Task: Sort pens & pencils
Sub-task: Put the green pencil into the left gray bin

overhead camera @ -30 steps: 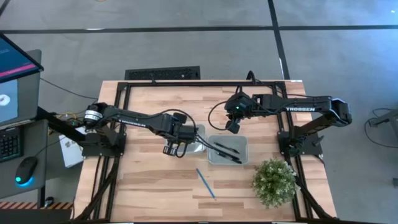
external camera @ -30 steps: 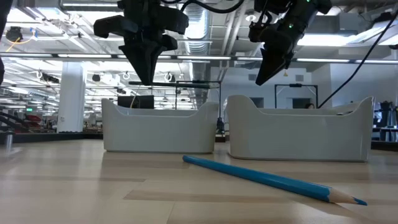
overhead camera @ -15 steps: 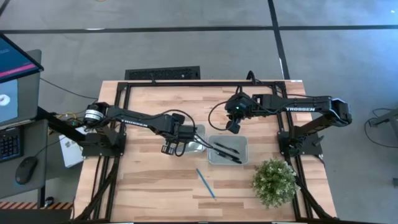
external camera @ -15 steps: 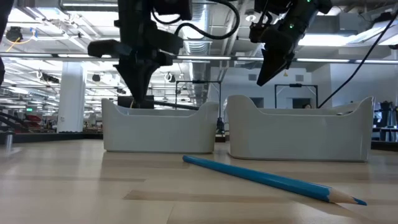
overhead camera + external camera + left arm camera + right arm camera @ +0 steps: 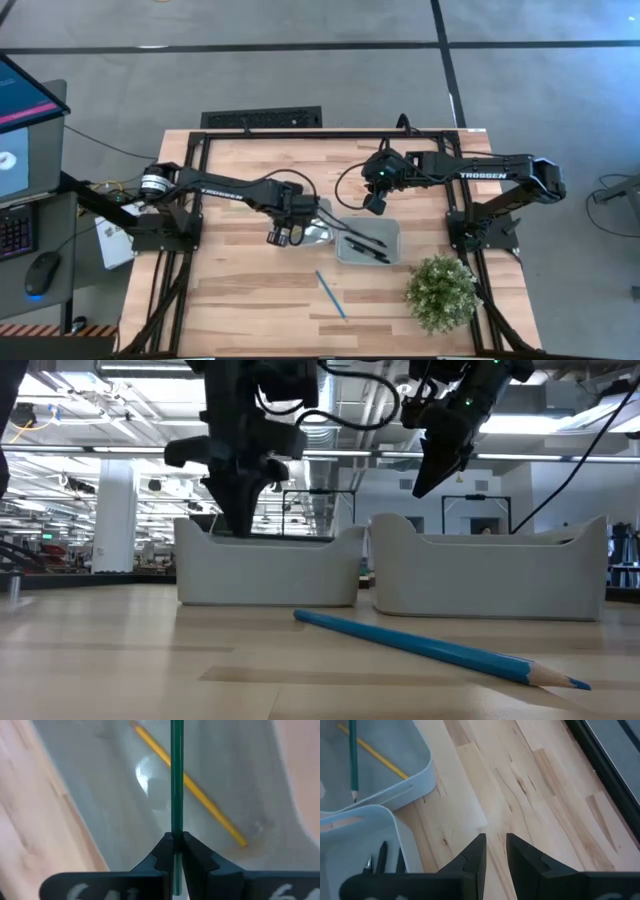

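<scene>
My left gripper should go on lowering the dark green pencil (image 5: 177, 780), which hangs level over the yellow pencil's tray, until it nears the tray's bottom (image 5: 220, 770), before it lets go.
My left gripper (image 5: 283, 236) (image 5: 238, 525) is shut on the dark green pencil (image 5: 353, 760) and reaches down into the left white tray (image 5: 265, 575). The yellow pencil (image 5: 190, 785) lies flat on that tray's floor. The blue pencil (image 5: 331, 294) (image 5: 430, 650) lies flat on the table, on the near side of the trays. Black pens (image 5: 365, 243) (image 5: 382, 857) lie in the right white tray (image 5: 490, 575). My right gripper (image 5: 374, 205) (image 5: 494, 845) hangs above the bare wood on the far side of the right tray, narrowly open and empty. My left gripper pinches the green pencil's shaft (image 5: 176, 827) between its two fingers, which come from above, pointing down, and lie across it. The pencil is level at about the tray's rim height, its sharpened tip (image 5: 354, 796) toward the right tray. Whether it touches the tray I cannot tell.
The two trays stand side by side mid-table, nearly touching. A potted green plant (image 5: 441, 292) sits at the near right corner. Black frame rails (image 5: 330, 132) border the table. Bare wood lies to the left of and on the near side of the trays.
My left gripper has gone down from above the left tray into it, still shut on the green pencil and carrying it level, and has drifted slightly toward the table's right. In the low view both trays have shifted a little to the right.
</scene>
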Robot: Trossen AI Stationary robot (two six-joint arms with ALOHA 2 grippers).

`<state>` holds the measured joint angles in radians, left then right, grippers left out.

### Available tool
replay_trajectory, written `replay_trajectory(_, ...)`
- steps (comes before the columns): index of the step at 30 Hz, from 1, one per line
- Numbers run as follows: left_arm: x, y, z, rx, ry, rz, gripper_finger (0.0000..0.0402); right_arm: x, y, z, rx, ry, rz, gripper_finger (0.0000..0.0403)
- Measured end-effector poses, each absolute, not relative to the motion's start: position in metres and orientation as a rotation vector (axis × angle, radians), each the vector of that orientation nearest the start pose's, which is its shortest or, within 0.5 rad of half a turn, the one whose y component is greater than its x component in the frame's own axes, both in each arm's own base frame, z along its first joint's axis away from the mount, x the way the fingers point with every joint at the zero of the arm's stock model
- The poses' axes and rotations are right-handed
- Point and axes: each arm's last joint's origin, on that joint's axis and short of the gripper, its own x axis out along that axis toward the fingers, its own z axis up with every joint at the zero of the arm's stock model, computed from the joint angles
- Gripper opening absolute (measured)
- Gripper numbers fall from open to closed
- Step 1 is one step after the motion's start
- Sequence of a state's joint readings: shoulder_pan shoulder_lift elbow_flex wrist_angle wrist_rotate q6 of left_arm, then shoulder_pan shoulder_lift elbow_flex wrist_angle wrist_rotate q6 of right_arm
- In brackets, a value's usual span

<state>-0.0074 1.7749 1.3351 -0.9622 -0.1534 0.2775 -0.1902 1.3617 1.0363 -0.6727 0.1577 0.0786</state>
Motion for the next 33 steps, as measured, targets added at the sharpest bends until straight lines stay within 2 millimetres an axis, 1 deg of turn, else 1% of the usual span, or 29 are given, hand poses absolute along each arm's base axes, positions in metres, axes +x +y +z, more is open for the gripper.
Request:
replay_trajectory(3, 0.34, 0.003, 0.207, 0.328, 1.443, -0.091, 0.001, 0.263, -0.055, 0.259, 0.087, 0.99, -0.358, 0.0095)
replay_trajectory(6, 0.344, 0.003, 0.19, 0.328, 1.503, -0.103, 0.001, 0.263, -0.055, 0.259, 0.087, 0.986, -0.358, 0.0095)
replay_trajectory(10, 0.347, 0.003, 0.174, 0.327, 1.561, -0.11, 0.001, 0.264, -0.055, 0.26, 0.083, 0.983, -0.356, 0.0095)
replay_trajectory(12, 0.348, 0.004, 0.169, 0.326, 1.574, -0.111, 0.001, 0.264, -0.055, 0.26, 0.082, 0.983, -0.356, 0.0095)
replay_trajectory(16, 0.35, 0.005, 0.165, 0.318, 1.579, -0.105, 0.001, 0.264, -0.055, 0.26, 0.082, 0.984, -0.355, 0.0095)
replay_trajectory(23, 0.349, 0.005, 0.166, 0.314, 1.583, -0.104, 0.001, 0.264, -0.056, 0.26, 0.081, 0.983, -0.355, 0.0095)
replay_trajectory(28, 0.348, 0.004, 0.166, 0.274, 1.588, -0.15, 0.0011, 0.264, -0.056, 0.26, 0.08, 0.978, -0.355, 0.0095)
replay_trajectory(33, 0.347, 0.005, 0.166, 0.222, 1.596, -0.182, 0.0032, 0.264, -0.056, 0.26, 0.08, 0.977, -0.355, 0.0095)
